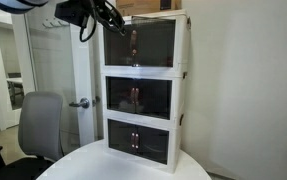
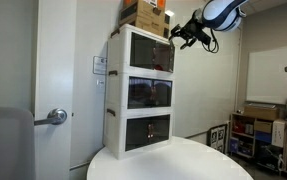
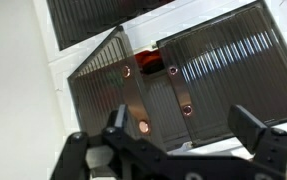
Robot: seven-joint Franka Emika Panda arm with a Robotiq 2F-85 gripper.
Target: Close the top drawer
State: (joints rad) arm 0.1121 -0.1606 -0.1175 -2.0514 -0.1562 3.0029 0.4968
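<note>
Next, I will move my open gripper up to the front of the top cabinet, where one door is shut and the other is still ajar, and push that ajar door [image 3: 105, 92] closed.
The top drawer [image 1: 153, 42] is the uppermost of three white-framed compartments with dark translucent doors; it also shows in the other exterior view [image 2: 150, 52]. In the wrist view its left door [image 3: 105, 75] stands ajar, swung outward. Its right door [image 3: 228, 65] lies flat and shut. Reddish handles [image 3: 135, 92] run down the inner edges of the doors. My gripper [image 3: 183, 135] is open and empty, its fingers spread well short of the handles. In both exterior views the gripper [image 1: 108, 18] [image 2: 183, 36] hovers at the front of the top drawer.
The cabinet stands on a round white table [image 1: 123, 165] [image 2: 183, 160]. Cardboard boxes [image 2: 148, 14] sit on top of the cabinet. A grey office chair [image 1: 38, 125] and a door with a lever handle [image 1: 80, 103] are beside it. Shelving [image 2: 268, 130] stands in the background.
</note>
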